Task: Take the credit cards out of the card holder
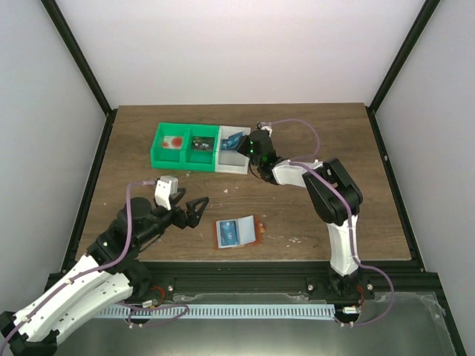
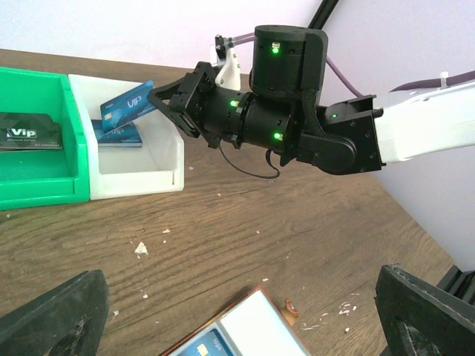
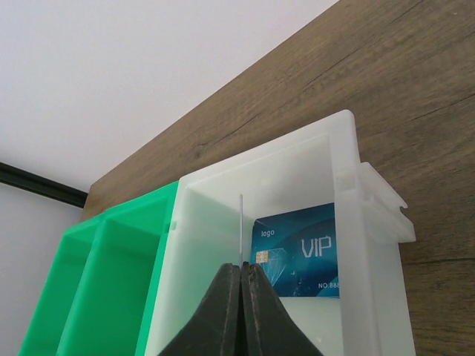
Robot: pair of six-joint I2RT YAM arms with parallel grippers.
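I should go on lowering the held blue VIP card (image 2: pixel 126 107) with my right gripper toward the flat blue card (image 2: pixel 119 137) before I let go there, because the held card hangs inside the white bin's sides.
The card holder (image 1: pixel 237 233) lies open on the table near the front, orange-brown rim, pale lining, with a blue credit card (image 1: pixel 229 231) in its left pocket; its corner shows in the left wrist view (image 2: pixel 256 326). My right gripper (image 1: pixel 246 146) is shut on a blue VIP card (image 2: pixel 126 104) and holds it over the white bin (image 1: pixel 231 167). In the right wrist view this card (image 3: pixel 241 226) is edge-on above the fingertips. Another blue card (image 3: pixel 300 252) lies flat in the bin. My left gripper (image 1: pixel 199 211) is open and empty, left of the holder.
A green bin (image 1: pixel 167 157) stands against the white bin's left side, with a red-marked card (image 1: pixel 174 142) and a dark VIP card (image 2: pixel 26 133) inside. Small white crumbs (image 2: pixel 139 249) dot the wooden table. Black frame posts stand at the back corners.
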